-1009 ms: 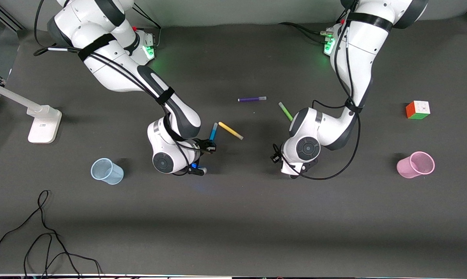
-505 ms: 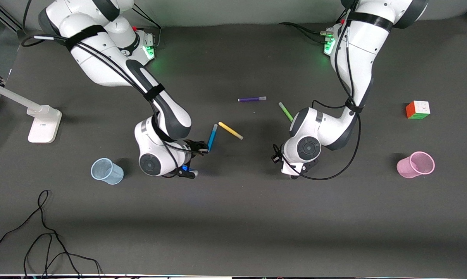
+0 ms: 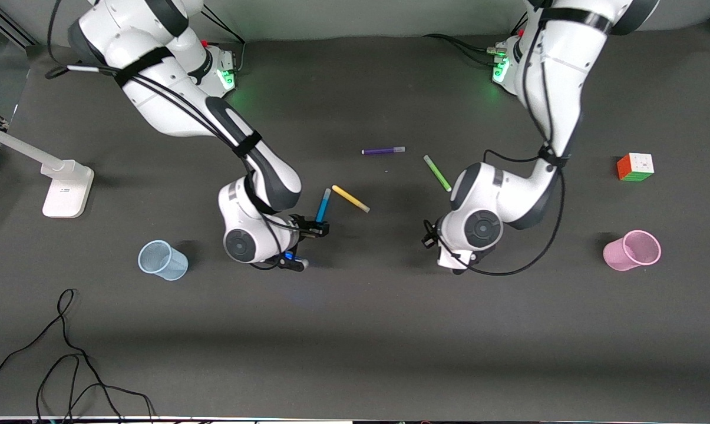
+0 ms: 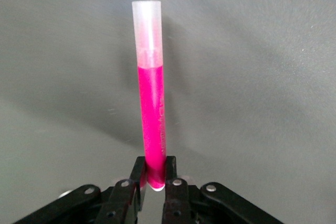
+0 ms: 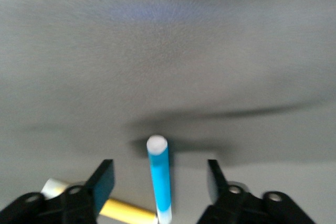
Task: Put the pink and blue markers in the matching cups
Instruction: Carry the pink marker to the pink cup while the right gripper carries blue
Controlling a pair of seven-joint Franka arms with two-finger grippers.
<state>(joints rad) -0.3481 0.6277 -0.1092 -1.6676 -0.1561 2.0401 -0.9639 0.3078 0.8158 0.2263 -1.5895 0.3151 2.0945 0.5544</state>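
I expect the blue marker [image 3: 322, 205] to come away by itself when I lift it, because a slim gap [image 3: 331, 189] separates it from the yellow pen.
In the left wrist view, my left gripper [image 4: 154, 165] is shut on the end of the pink marker [image 4: 152, 108], whose pale cap points away from the fingers over the bare table. In the front view the left arm's wrist [image 3: 475, 229] hides that marker. The blue marker [image 3: 323, 205] lies on the table beside a yellow pen [image 3: 350, 199]. My right gripper [image 3: 314, 228] is open, a finger on each side of the blue marker [image 5: 159, 179], without touching it. The pale blue cup [image 3: 162, 259] is at the right arm's end, and the pale pink cup [image 3: 631, 250] is at the left arm's end.
A purple pen [image 3: 383, 151] and a green pen [image 3: 437, 172] lie farther from the front camera, mid-table. A coloured cube [image 3: 636, 166] sits near the pink cup. A white lamp base [image 3: 67, 188] and loose black cables [image 3: 66, 365] are at the right arm's end.
My right arm shifted a little toward the blue cup, then came back around the blue marker. My left arm shifted a little toward the pink cup, uncovering more of the green pen.
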